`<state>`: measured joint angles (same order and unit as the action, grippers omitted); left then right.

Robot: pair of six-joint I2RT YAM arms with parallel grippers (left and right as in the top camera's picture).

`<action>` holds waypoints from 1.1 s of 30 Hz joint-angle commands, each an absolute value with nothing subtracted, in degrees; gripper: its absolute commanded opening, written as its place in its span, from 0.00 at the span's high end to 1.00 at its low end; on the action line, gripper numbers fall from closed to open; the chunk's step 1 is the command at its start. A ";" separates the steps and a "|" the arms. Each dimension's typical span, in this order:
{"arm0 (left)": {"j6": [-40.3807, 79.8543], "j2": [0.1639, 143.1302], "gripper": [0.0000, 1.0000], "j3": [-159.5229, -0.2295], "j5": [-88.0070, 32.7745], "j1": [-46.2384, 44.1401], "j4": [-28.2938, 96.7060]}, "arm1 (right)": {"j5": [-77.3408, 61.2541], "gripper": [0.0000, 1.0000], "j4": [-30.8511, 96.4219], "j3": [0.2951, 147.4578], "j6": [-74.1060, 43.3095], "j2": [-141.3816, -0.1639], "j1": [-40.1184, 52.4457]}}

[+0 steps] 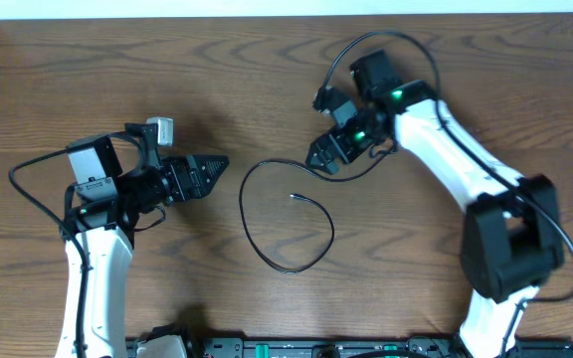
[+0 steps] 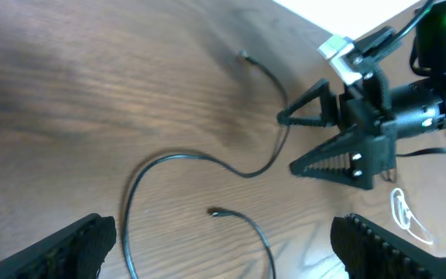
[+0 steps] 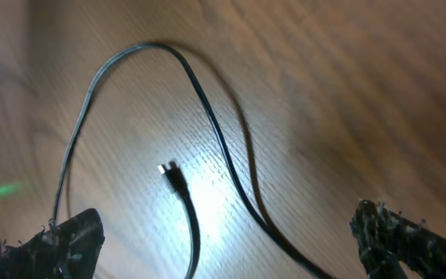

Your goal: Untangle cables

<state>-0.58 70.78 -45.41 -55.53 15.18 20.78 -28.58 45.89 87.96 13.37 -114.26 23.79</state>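
Observation:
The plug (image 1: 294, 196) is out of the way of the loop's upper part (image 1: 285, 161), so my right gripper should go down next toward that part of the loop until its open fingers close around the cable.
One thin black cable (image 1: 257, 244) lies in an open loop on the wooden table between the arms. Its small plug end (image 1: 293, 196) lies inside the loop. The cable also shows in the left wrist view (image 2: 169, 159) and the right wrist view (image 3: 207, 116), and so does the plug (image 2: 214, 211) (image 3: 169, 172). Its other end (image 2: 242, 54) lies beyond the right gripper. My left gripper (image 1: 215, 167) (image 2: 223, 260) is open and empty, left of the loop. My right gripper (image 1: 318, 159) (image 2: 286, 143) (image 3: 231, 240) is open just above the loop's upper right stretch, holding nothing. A whitish cord (image 2: 405, 218) lies under the right arm.
The thicker black cables of the right arm (image 1: 386, 45) arch over the table at the back. The table's far edge (image 1: 267, 14) runs along the top. A black rail (image 1: 366, 348) lies at the front edge.

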 commanded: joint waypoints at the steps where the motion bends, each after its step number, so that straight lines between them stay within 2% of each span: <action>1: -1.87 71.33 0.05 -45.54 -49.65 15.42 21.69 | -29.52 0.01 44.51 87.29 11.31 -117.45 25.82; 7: 0.16 71.40 0.05 -45.54 -37.80 15.40 23.53 | -29.52 0.01 41.76 87.29 10.26 -119.96 26.94; 13: 0.27 71.37 0.05 -45.54 -32.99 14.59 23.92 | -29.50 0.01 41.01 87.29 10.33 -120.05 26.94; 22: 0.93 71.40 0.05 -45.52 -24.18 8.51 24.16 | -28.93 0.02 37.76 87.29 10.26 -121.60 26.94; 31: 1.63 71.40 0.05 -45.54 -20.69 5.65 24.21 | -29.12 0.04 35.75 87.29 10.33 -124.55 27.20; 33: 1.93 71.40 0.05 -45.54 -20.78 5.65 24.21 | -29.34 0.01 35.27 87.29 10.33 -125.23 27.40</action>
<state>0.84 71.16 -45.41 -22.85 5.80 24.01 -28.73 35.73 87.35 10.70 -123.90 26.89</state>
